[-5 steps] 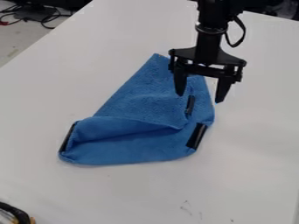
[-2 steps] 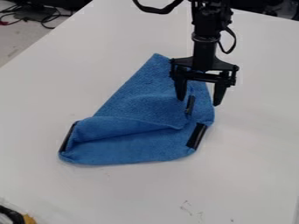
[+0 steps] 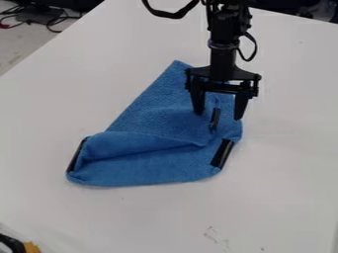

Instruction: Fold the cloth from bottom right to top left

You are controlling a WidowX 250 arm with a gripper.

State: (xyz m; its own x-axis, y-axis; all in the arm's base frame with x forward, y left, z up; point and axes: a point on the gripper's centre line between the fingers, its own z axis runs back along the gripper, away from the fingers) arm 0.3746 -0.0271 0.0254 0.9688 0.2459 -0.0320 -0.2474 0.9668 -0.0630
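Note:
The robot's fingers hang above loose layers inside the blue cloth's edge, so the whole blue cloth will drag along and bunch up when the gripper pulls.
My gripper [image 3: 218,113] hangs over the upper right part of the blue cloth, its two fingers spread wide apart with nothing gripped. The blue cloth [image 3: 155,121] lies on the white table, partly folded, with a layered flap across its lower half and a pointed corner at the top. Black patches mark its left edge, its lower right edge and a spot just below the gripper. Whether the fingertips touch the cloth I cannot tell.
The white table [image 3: 284,163] extends around the cloth on all sides. A black and yellow object [image 3: 20,244] is at the bottom left corner. Dark cables [image 3: 49,20] lie on the floor beyond the table's upper left edge.
My gripper has shifted left and slightly down, so both fingers now stand over the cloth. More of the arm shows at the top. The cloth has not moved.

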